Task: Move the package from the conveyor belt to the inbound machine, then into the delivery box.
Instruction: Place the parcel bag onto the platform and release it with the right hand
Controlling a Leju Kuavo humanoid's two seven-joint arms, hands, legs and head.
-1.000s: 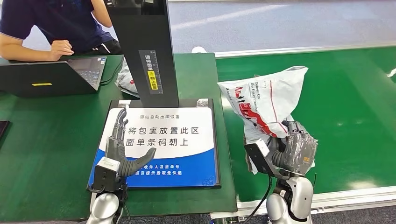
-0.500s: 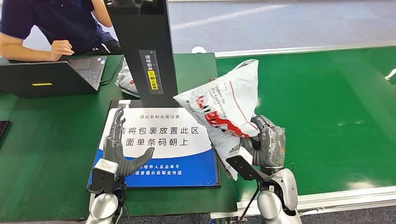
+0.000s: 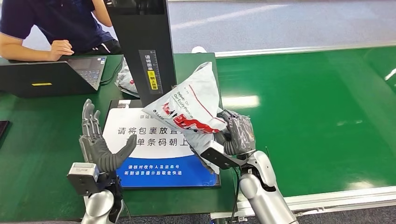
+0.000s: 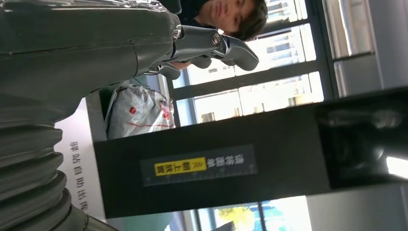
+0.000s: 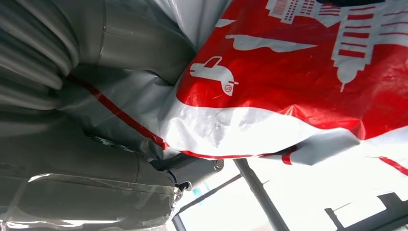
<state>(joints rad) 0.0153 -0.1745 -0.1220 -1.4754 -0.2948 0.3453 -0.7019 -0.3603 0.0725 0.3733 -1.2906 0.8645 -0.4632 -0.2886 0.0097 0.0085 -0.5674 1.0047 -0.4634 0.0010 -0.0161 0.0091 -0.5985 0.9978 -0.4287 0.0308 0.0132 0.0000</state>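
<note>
My right gripper is holding the package (image 3: 204,70) up above the platform, so I need to lower it next, and I expect the package to lie on the platform once I let go.
My right hand (image 3: 236,135) grips the lower end of a white and red plastic mail package (image 3: 191,109) and holds it in the air over the right half of the outbound machine's white and blue pad (image 3: 140,137). Up close, the package (image 5: 298,82) shows its red print beside my thumb (image 5: 120,41). My left hand (image 3: 95,142) is raised over the pad's left edge, fingers spread and upright, holding nothing. The left wrist view shows those fingers (image 4: 211,43) beside the machine's black column (image 4: 240,163), against the windows.
The black scanner column (image 3: 142,51) rises just behind the pad. A second bagged parcel (image 3: 126,79) lies behind it. A person sits at a laptop (image 3: 51,74) at the back left. The green conveyor belt (image 3: 317,112) stretches off to the right.
My right hand has carried the package leftward off the belt to above the pad. My left hand has moved left above the pad to its left edge, fingers upright.
</note>
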